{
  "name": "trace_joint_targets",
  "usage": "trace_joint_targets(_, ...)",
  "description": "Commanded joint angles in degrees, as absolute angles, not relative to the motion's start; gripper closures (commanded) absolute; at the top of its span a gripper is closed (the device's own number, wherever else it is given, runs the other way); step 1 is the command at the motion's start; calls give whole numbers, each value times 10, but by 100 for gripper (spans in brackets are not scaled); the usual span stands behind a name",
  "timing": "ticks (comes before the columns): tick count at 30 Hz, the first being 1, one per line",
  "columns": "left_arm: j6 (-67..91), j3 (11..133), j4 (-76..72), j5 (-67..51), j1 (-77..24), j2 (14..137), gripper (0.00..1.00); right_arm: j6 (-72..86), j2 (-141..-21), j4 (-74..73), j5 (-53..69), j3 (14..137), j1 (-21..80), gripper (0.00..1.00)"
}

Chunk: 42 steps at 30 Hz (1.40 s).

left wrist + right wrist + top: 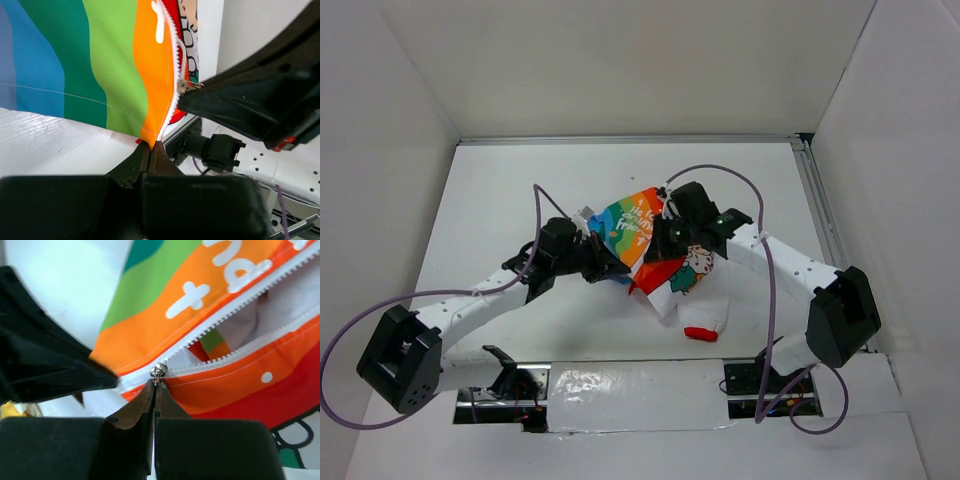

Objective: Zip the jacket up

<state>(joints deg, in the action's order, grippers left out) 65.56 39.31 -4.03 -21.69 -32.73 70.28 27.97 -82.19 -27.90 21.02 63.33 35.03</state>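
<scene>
Both rows of teeth are entering the slider (168, 367), and the hem is in my left gripper. My right gripper keeps pulling until the slider gets to the collar (656, 193).
The jacket (655, 250) lies bunched at the table's middle, its rainbow panel raised between both arms, a red cuff (701, 333) at the near side. My left gripper (151, 144) is shut on the jacket's bottom hem at the orange stripe (152, 75), beside the white zipper teeth (174, 65). My right gripper (156, 382) is shut on the pull tab of the silver zipper slider (159, 370), which sits near the bottom end of the zipper. Beyond the slider the two rows of teeth (235, 310) stand apart and the jacket is open.
White walls enclose the white table (520, 200) on three sides, with a metal rail (818, 200) along the right. The right gripper's black body (250, 100) shows close beside the zipper in the left wrist view. Purple cables loop over both arms.
</scene>
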Motion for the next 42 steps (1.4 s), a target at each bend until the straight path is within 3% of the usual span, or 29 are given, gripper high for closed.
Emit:
trace_joint_targets(1,600,383,-31,-222,-337,681,100,263,-832,-295,137,658,359,100)
trace_joint_targets(7,585,389,50,-208,-352,650,100,275,-885,-317,-51,714,356,100)
trace_joint_targets(15,614,300,106,-171,-346,546,100,274,-1006,-350,-174,860,251,100)
trace_joint_targets(23,639,226,105,-173,-340,512,100,237,-1165,-354,-189,1071,140,100)
trace_joint_targets(27,633,232,105,-174,-338,532,100,193,-1173,-307,-155,1077,139,100)
trace_joint_targets(28,630,240,110,-175,-337,542,95,175,-1167,-299,-131,1073,140,100)
trace_joint_targets(29,627,258,126,-175,-337,548,77,171,-1149,-290,-101,1062,141,93)
trace_joint_targets(31,617,279,145,-169,-337,557,56,157,-1122,-272,-28,1034,147,64)
trace_joint_targets(32,612,300,162,-167,-337,556,38,155,-1089,-258,-11,1003,150,7)
trace_joint_targets(33,608,313,178,-154,-337,556,31,157,-1068,-253,-3,990,153,0)
trace_joint_targets(38,642,415,326,-84,-340,509,13,176,-915,-233,33,876,155,0)
trace_joint_targets(40,642,447,365,-59,-340,473,1,195,-833,-209,17,806,150,0)
trace_joint_targets(42,647,479,402,-40,-341,449,1,221,-782,-207,4,768,137,0)
